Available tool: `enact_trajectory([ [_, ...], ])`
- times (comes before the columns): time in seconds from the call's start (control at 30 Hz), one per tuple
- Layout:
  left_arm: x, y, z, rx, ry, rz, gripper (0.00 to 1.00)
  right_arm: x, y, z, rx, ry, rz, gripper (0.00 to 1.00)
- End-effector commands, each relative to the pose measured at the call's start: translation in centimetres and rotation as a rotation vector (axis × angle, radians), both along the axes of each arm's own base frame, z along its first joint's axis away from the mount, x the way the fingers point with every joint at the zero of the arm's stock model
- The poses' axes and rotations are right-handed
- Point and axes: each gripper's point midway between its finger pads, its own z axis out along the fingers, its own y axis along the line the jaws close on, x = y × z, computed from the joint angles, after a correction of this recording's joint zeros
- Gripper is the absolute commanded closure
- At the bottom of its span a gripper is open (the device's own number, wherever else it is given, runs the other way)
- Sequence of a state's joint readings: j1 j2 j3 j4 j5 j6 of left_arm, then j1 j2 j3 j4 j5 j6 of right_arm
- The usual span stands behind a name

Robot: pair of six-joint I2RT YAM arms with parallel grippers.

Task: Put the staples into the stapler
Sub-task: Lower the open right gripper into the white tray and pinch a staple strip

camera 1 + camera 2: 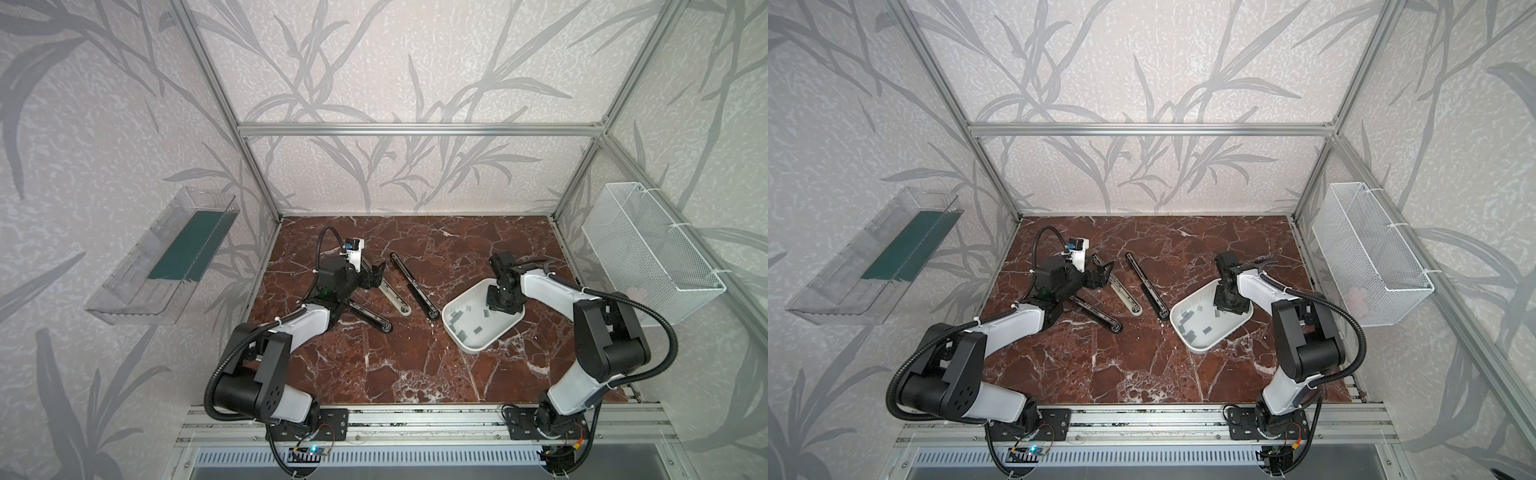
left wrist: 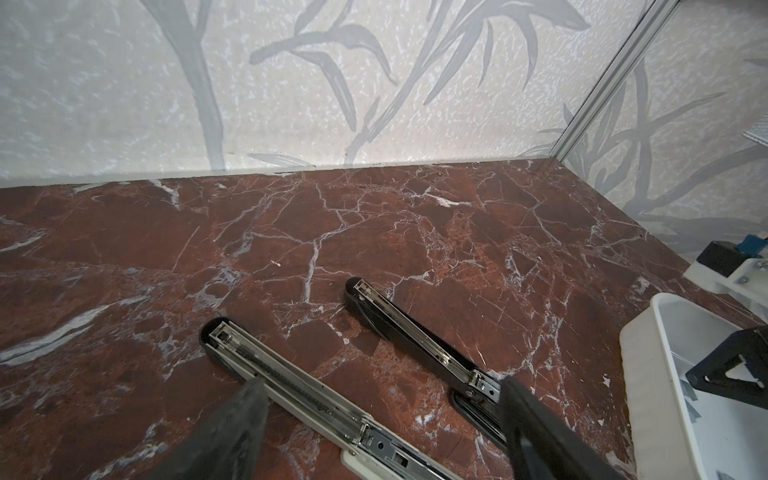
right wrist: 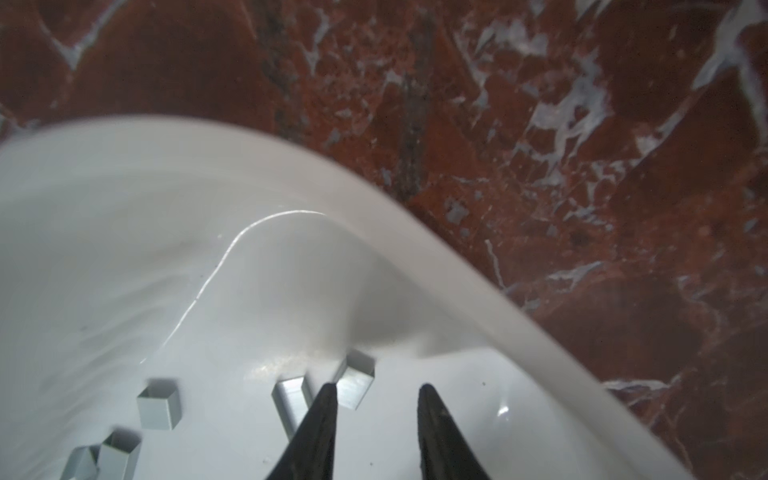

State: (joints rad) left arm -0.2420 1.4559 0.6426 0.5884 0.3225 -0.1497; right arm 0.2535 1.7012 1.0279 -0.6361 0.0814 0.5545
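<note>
I should open wider, move over the nearest staple strip (image 3: pixel 355 381) and grip it before lifting, because my right gripper's narrow gap (image 3: pixel 376 436) is beside the strip.
Several grey staples (image 1: pixel 478 330) lie in a white tray (image 1: pixel 469 347) at the right. My right gripper (image 3: pixel 376 388) hangs inside the tray just above its floor, open a little with nothing between its fingers; one staple strip (image 3: pixel 353 382) lies at one fingertip and another (image 3: pixel 291 399) beside it. A cream stapler (image 2: pixel 291 382) lies flipped open, its metal magazine and spring facing up. My left gripper (image 2: pixel 382 390) is open wide over the cream stapler's hinge end and holds nothing. A black stapler (image 2: pixel 415 336) lies open just beside it.
A third stapler (image 1: pixel 370 318), black, lies partly under the left arm. On the left wall hangs a clear plastic bin (image 1: pixel 162 257), and a white wire basket (image 1: pixel 652 249) on the right wall. The tray's rim (image 3: pixel 415 232) curves close around the right gripper.
</note>
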Motion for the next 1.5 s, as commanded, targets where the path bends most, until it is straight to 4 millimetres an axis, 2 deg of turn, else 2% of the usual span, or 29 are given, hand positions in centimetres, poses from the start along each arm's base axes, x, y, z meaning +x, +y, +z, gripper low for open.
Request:
enact_trajectory([
  [0.0,-0.1,-0.2,1.2,0.002,-0.039,-0.021,0.12,0.0,1.0,-0.9,0.063,0.047,-0.116,0.64],
  [0.13,-0.1,-0.3,1.1,0.004,-0.036,-0.026,0.12,0.0,1.7,-1.9,0.105,0.067,-0.161,0.61],
  [0.3,-0.1,-0.2,1.2,0.005,-0.041,-0.022,0.12,0.4,1.1,-1.9,0.080,0.052,-0.194,0.61],
  [0.5,-0.2,-0.2,1.3,0.006,-0.044,-0.023,0.12,0.8,0.9,-1.6,0.050,0.056,-0.169,0.79],
  [0.6,-0.2,-0.3,1.3,0.005,-0.044,-0.026,0.12,0.7,0.9,-1.9,0.047,0.063,-0.164,0.81],
  [0.7,-0.3,-0.3,1.4,0.004,-0.043,-0.027,0.12,0.4,0.7,-1.9,0.023,0.069,-0.156,0.81],
  [0.93,-0.2,-0.3,1.2,0.005,-0.036,-0.029,0.12,0.3,2.0,-0.6,-0.036,0.043,-0.036,0.70],
  [1.0,-0.2,-0.3,1.2,0.005,-0.037,-0.029,0.12,0.1,2.0,-0.7,-0.060,0.056,-0.022,0.71],
  [1.1,-0.2,-0.3,1.3,0.005,-0.038,-0.029,0.12,-0.3,1.7,-1.0,-0.078,0.072,-0.019,0.80],
  [1.47,-0.3,-0.5,1.3,0.005,-0.034,-0.036,0.12,-0.2,1.1,-1.3,-0.116,0.069,-0.014,0.77],
])
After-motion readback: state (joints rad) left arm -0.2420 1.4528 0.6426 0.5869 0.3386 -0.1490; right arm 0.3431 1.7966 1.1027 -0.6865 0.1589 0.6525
